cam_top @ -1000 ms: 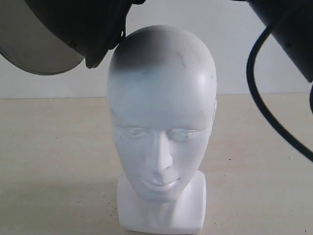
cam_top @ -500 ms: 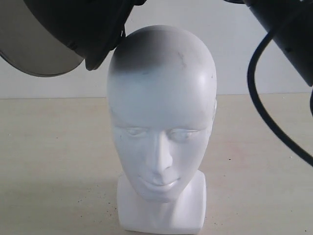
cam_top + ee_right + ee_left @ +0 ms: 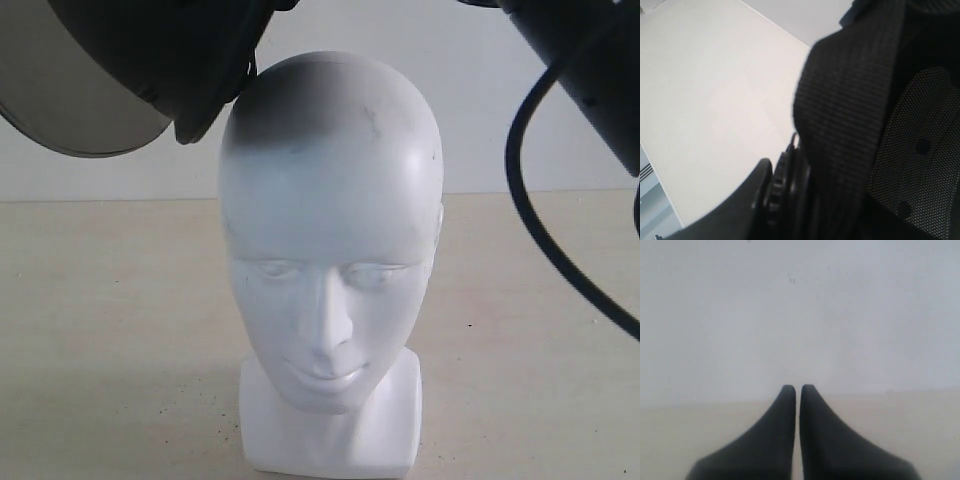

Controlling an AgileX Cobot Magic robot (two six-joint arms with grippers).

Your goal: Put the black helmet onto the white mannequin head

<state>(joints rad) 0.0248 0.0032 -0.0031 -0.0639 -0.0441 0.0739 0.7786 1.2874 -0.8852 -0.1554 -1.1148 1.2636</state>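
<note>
The black helmet hangs at a slant, with its lower edge (image 3: 188, 130) off beside the white mannequin head. My right gripper should pull the helmet back across, over the head's top (image 3: 335, 80).
The white mannequin head (image 3: 330, 230) stands upright on its blocky neck base in the middle of the exterior view, facing the camera, with dark scuffs on its crown. The black helmet (image 3: 170, 50) hangs in the air at its upper left, its smoky visor (image 3: 70, 100) turned outward and its lower edge close to the head's top left. In the right wrist view my right gripper (image 3: 790, 162) is shut on the helmet's rim, beside a black strap (image 3: 850, 100) and mesh lining (image 3: 920, 150). My left gripper (image 3: 797, 388) is shut on nothing, pointing at a pale wall.
The right arm (image 3: 590, 70) and its looping black cable (image 3: 525, 190) cross the upper right of the exterior view, near the head's right side. A beige tabletop (image 3: 110, 320) spreads around the head, with a white wall (image 3: 470, 100) behind.
The helmet and the right arm shifted very slightly a second ago. Over the last half second nothing has visibly moved.
</note>
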